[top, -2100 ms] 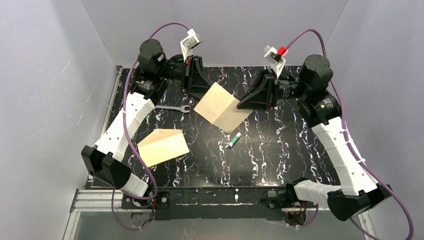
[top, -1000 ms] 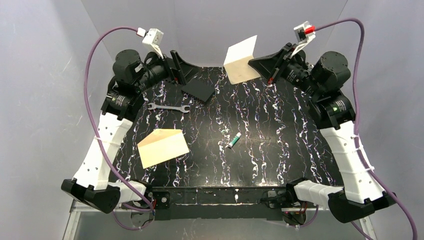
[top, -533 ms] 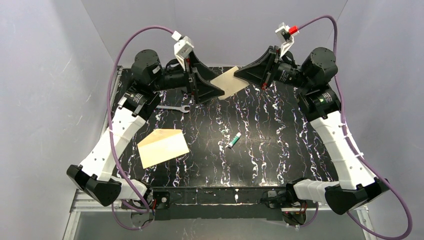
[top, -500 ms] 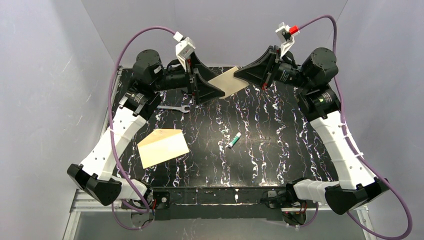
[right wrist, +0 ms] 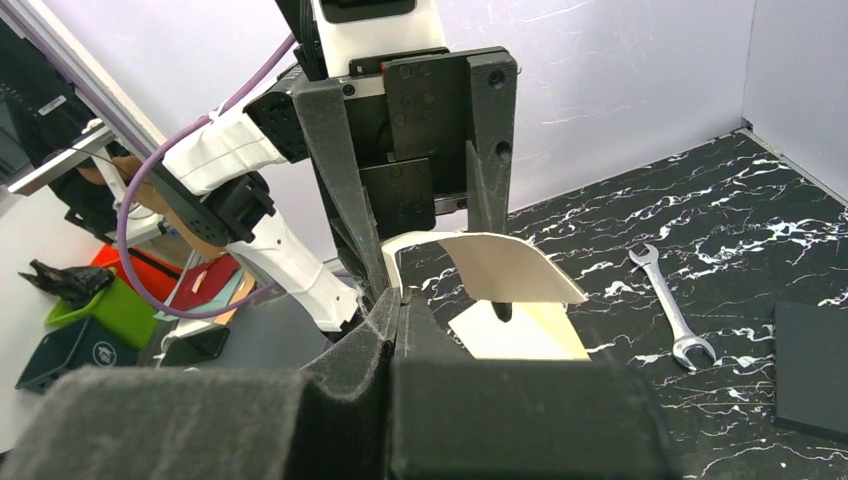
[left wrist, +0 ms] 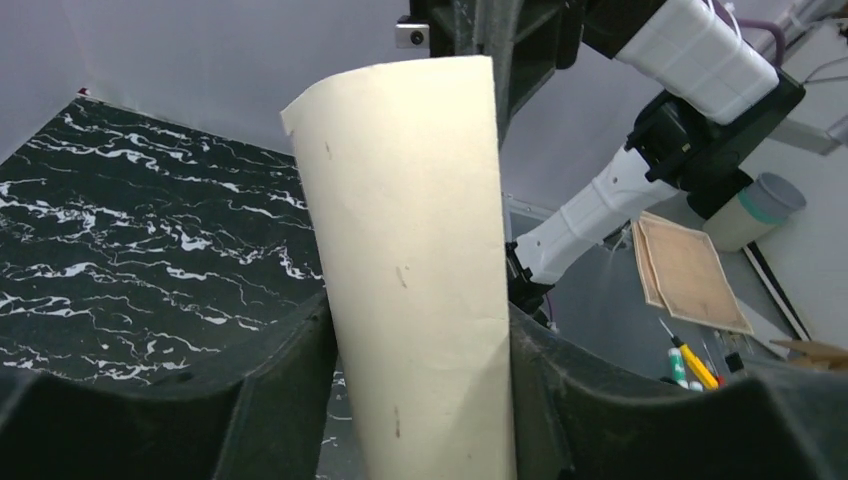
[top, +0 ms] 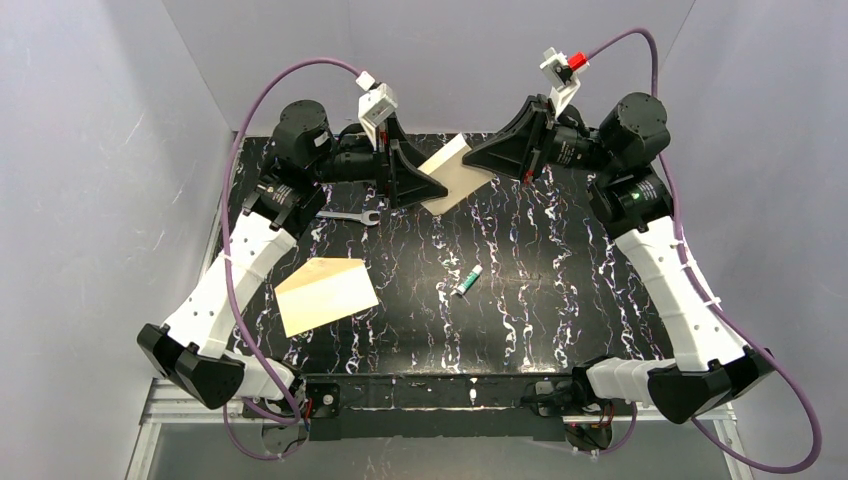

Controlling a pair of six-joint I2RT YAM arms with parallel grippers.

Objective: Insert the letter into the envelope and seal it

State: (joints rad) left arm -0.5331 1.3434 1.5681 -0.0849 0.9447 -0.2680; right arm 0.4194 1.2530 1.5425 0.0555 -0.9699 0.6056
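Observation:
The letter [left wrist: 408, 210] bows between my left gripper's spread fingers, with the fingers on the outer faces of the letter's two halves, so my left gripper should keep closing and pinch the bowed letter [top: 436, 208] flat.
The cream letter [top: 452, 170] hangs in the air over the back middle of the table, bowed. My right gripper [top: 470, 162] is shut on its edge, as the right wrist view [right wrist: 402, 300] shows. My left gripper [top: 432, 185] is part open. The letter [left wrist: 410, 250] runs up between its fingers and fills the gap. The letter also shows curved in the right wrist view [right wrist: 500, 270]. The tan envelope [top: 328, 295] lies flat on the front left of the table, away from both grippers.
A steel wrench [top: 345, 215] lies on the black marbled table behind the envelope. A small green-and-white tube [top: 468, 281] lies near the middle. A flat black square [right wrist: 812, 365] lies at the back left, under my left arm. Grey walls close three sides.
My right gripper has carried the letter from near the back wall toward the left. My left gripper has swung in from the left, so the letter now sits between its fingers.

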